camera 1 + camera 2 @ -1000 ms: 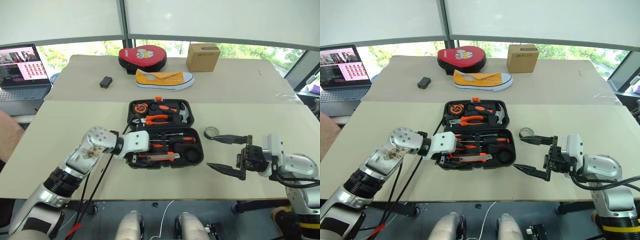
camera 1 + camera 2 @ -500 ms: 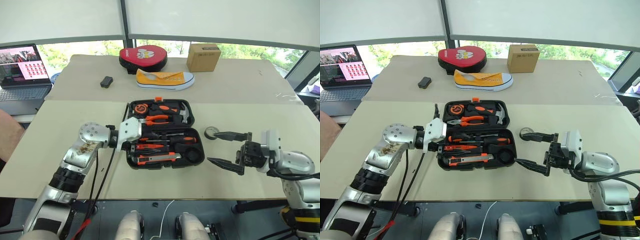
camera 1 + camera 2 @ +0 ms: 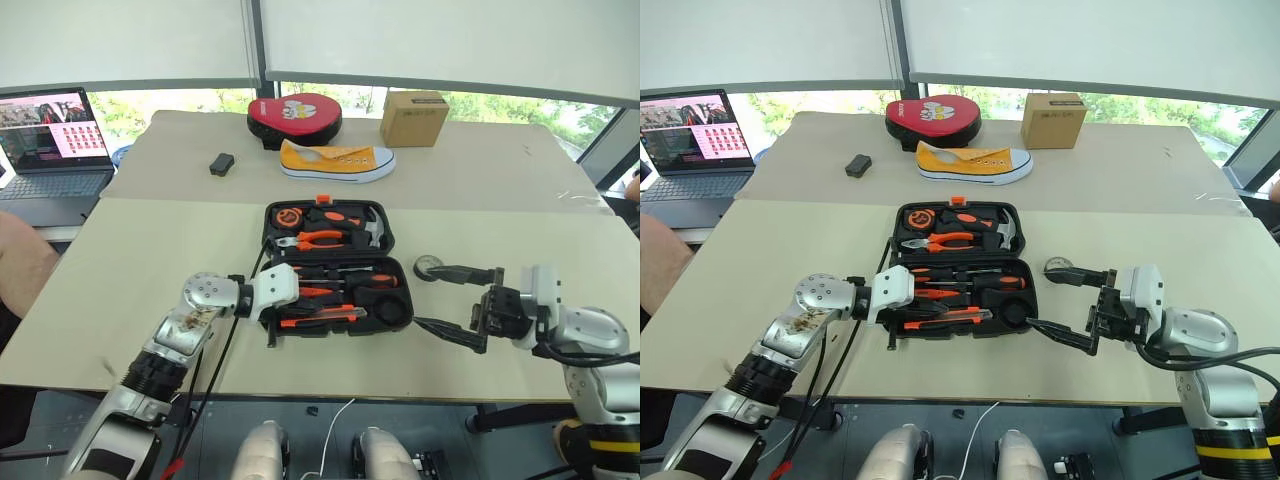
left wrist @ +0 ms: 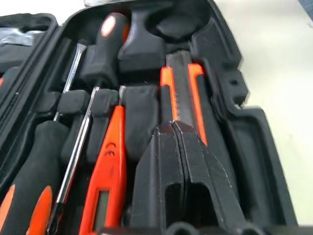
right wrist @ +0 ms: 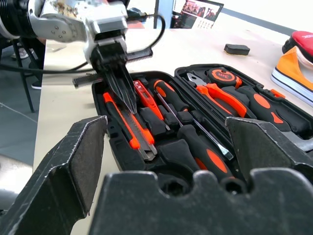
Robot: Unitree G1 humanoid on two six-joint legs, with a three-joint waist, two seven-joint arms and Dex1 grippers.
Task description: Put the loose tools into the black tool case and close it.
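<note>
The tape roll is beyond my right gripper's far finger and the case's round slot point(image 3: 390, 311) is empty, so next I move over the roll and pinch its rim point(image 3: 425, 260).
The black tool case point(image 3: 268, 222) lies open in the middle of the table. Its near half holds two orange-and-black screwdrivers point(image 3: 372, 281), the slim orange tester point(image 4: 105, 171) and the utility knife point(image 3: 322, 320). My left gripper point(image 4: 173, 126) is shut with nothing between its fingers. Its tips are down at the near-left slots, right on the knife. A small tape roll point(image 3: 428, 265) lies on the table just right of the case. My right gripper point(image 3: 430, 296) stands open beside the case's right end, its far finger next to the roll.
Pliers point(image 3: 315, 239), a hammer and a tape measure fill the case's far half. Behind it lie a yellow shoe point(image 3: 335, 158), a red pad point(image 3: 293, 112), a cardboard box point(image 3: 413, 104) and a small black block point(image 3: 221, 163). A laptop point(image 3: 50, 135) stands far left, and a person's arm point(image 3: 15, 265) shows at the left edge.
My left gripper has shut and sunk lower over the case's near-left slots. The right gripper has kept still and open. The camera has shifted slightly.
</note>
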